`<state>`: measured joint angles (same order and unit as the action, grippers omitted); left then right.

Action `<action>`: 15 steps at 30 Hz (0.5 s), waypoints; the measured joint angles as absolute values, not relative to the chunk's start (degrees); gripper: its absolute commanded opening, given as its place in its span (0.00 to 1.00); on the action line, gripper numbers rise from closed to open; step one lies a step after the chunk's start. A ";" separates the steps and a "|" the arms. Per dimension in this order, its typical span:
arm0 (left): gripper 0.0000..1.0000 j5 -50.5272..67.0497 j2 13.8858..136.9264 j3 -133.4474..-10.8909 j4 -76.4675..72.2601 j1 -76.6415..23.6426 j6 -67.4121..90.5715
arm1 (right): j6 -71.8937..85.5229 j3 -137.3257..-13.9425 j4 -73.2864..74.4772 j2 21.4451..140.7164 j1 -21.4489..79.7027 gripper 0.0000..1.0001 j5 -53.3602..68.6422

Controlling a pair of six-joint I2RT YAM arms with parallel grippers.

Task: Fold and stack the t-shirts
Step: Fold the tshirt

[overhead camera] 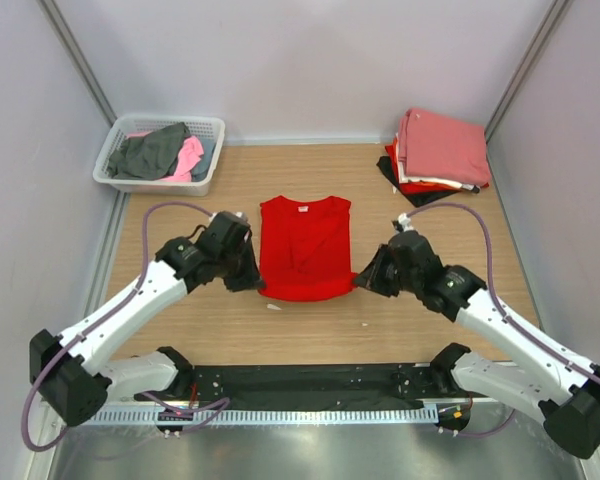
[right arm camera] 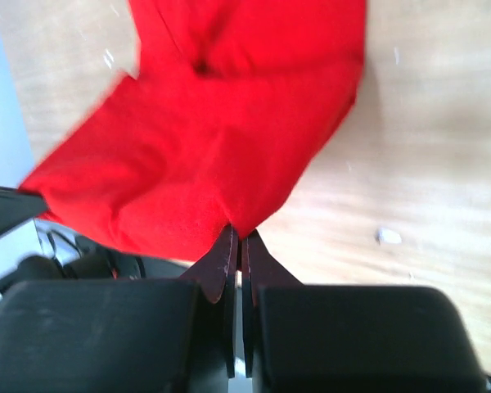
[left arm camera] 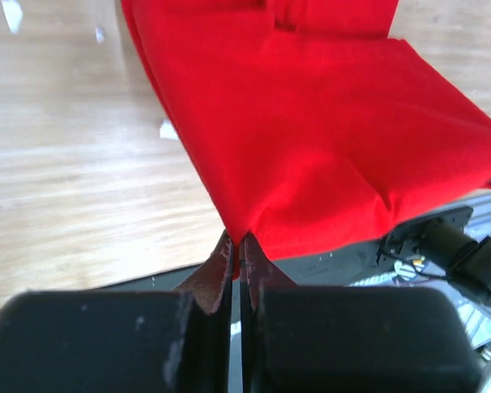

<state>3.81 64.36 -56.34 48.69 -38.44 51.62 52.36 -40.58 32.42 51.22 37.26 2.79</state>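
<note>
My right gripper continues to carry its corner of the red t-shirt's hem [overhead camera: 305, 296] to the neck edge [overhead camera: 325, 204] until both edges meet, because the hem runs straight between both grippers and faces the neck edge.
A bright red t-shirt [overhead camera: 303, 245] with a small white neck label lies in the middle of the wooden table, neck away from me, its near hem lifted off the table. My left gripper [overhead camera: 259, 285] is shut on the shirt's near left corner [left arm camera: 239, 233]. My right gripper [overhead camera: 356, 281] is shut on the near right corner [right arm camera: 241, 228]. Both wrist views show the red cloth [left arm camera: 327, 131] [right arm camera: 221, 139] hanging slack from the pinched corners. A stack of folded t-shirts [overhead camera: 437, 150], salmon-pink on top with red and black beneath, sits at the back right.
A white lattice basket [overhead camera: 161, 152] at the back left holds grey and pink shirts. A small white scrap [overhead camera: 274, 307] lies on the table near the shirt's hem. Grey walls close in both sides. A black rail [overhead camera: 310, 380] runs along the near edge.
</note>
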 measured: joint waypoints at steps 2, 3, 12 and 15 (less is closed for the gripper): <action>0.00 3.51 68.01 -60.40 49.63 -37.15 50.22 | 50.98 -44.91 32.80 54.19 36.64 0.01 0.93; 0.00 3.46 69.73 -62.13 49.91 -36.32 49.45 | 50.02 -47.11 32.86 55.83 36.10 0.01 0.25; 0.00 6.07 82.91 -75.02 51.57 -27.51 44.18 | 43.38 -57.08 32.21 69.23 27.38 0.01 2.35; 0.00 7.70 88.18 -80.07 51.88 -25.02 42.76 | 41.36 -61.93 32.01 75.42 24.18 0.01 4.73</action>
